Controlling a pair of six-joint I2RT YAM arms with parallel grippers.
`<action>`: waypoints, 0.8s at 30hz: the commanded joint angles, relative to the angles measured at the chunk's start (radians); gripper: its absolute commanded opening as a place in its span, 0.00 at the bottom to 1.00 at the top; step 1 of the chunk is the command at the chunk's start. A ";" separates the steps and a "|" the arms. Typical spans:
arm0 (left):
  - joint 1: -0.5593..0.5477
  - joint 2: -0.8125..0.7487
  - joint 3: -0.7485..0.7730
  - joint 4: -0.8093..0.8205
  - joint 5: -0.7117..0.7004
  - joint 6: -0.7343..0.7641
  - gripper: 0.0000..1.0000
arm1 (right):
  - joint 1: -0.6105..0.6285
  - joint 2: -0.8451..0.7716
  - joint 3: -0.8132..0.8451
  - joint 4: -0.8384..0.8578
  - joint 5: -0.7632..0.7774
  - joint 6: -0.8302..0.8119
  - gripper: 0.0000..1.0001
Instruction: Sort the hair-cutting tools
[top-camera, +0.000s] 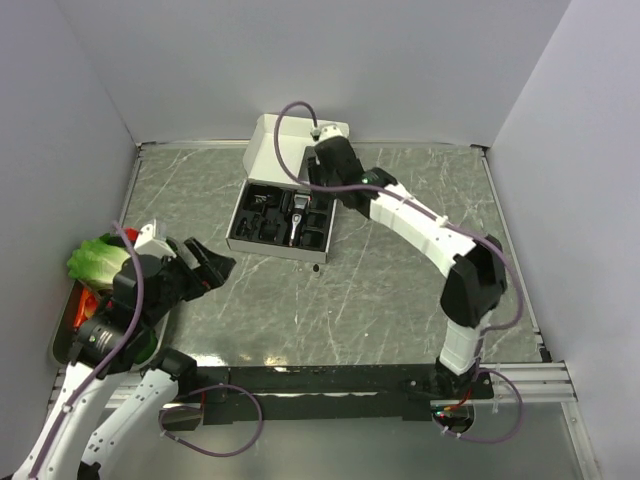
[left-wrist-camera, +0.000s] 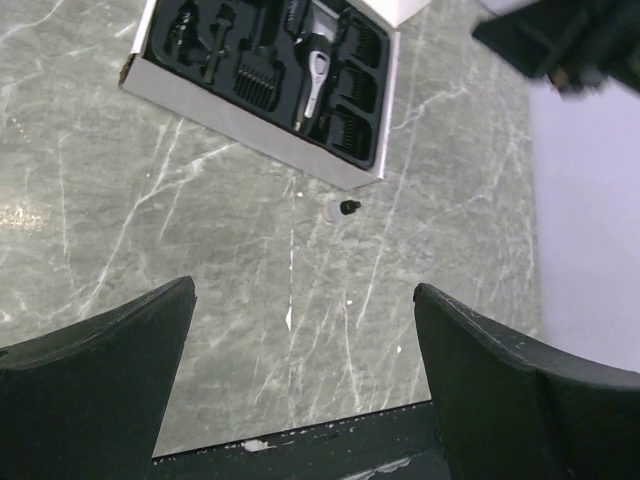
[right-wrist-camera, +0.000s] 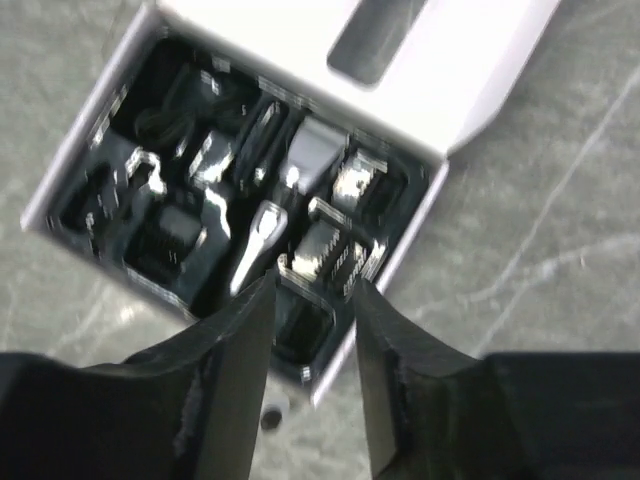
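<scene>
My right gripper is over the box (top-camera: 314, 203). It should move back first so my left gripper can take the small black-capped bottle (top-camera: 316, 267) in front of the box.
The white box (top-camera: 239, 242) lies open at the back of the table, its black insert holding the tools. The silver-and-black hair clipper (top-camera: 298, 215) (left-wrist-camera: 314, 70) (right-wrist-camera: 262, 240) lies in the middle slot. Black comb attachments (left-wrist-camera: 258, 78) (right-wrist-camera: 325, 250) fill slots beside it. A small clear bottle with a black cap (top-camera: 316, 267) (left-wrist-camera: 348, 207) (right-wrist-camera: 270, 418) stands on the table just in front of the box. My right gripper (top-camera: 312, 190) (right-wrist-camera: 312, 285) hovers over the box's right side, jaws apart with nothing between them. My left gripper (top-camera: 215, 262) (left-wrist-camera: 305, 290) is open wide and empty, well left of the box.
The box lid (top-camera: 290, 140) stands up behind the insert. A metal tray (top-camera: 63, 338) with green lettuce (top-camera: 98, 260) and something red sits at the left edge beside my left arm. White walls close in the table on three sides.
</scene>
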 joint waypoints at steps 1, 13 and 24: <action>-0.002 0.112 0.055 0.064 -0.051 -0.024 0.98 | 0.023 -0.114 -0.154 0.055 0.049 0.023 0.49; -0.012 0.349 -0.027 0.337 0.043 -0.088 0.81 | 0.040 -0.460 -0.617 0.112 0.048 0.141 0.56; -0.348 0.381 -0.246 0.642 -0.202 -0.231 0.66 | 0.075 -0.611 -0.904 0.195 -0.033 0.271 0.60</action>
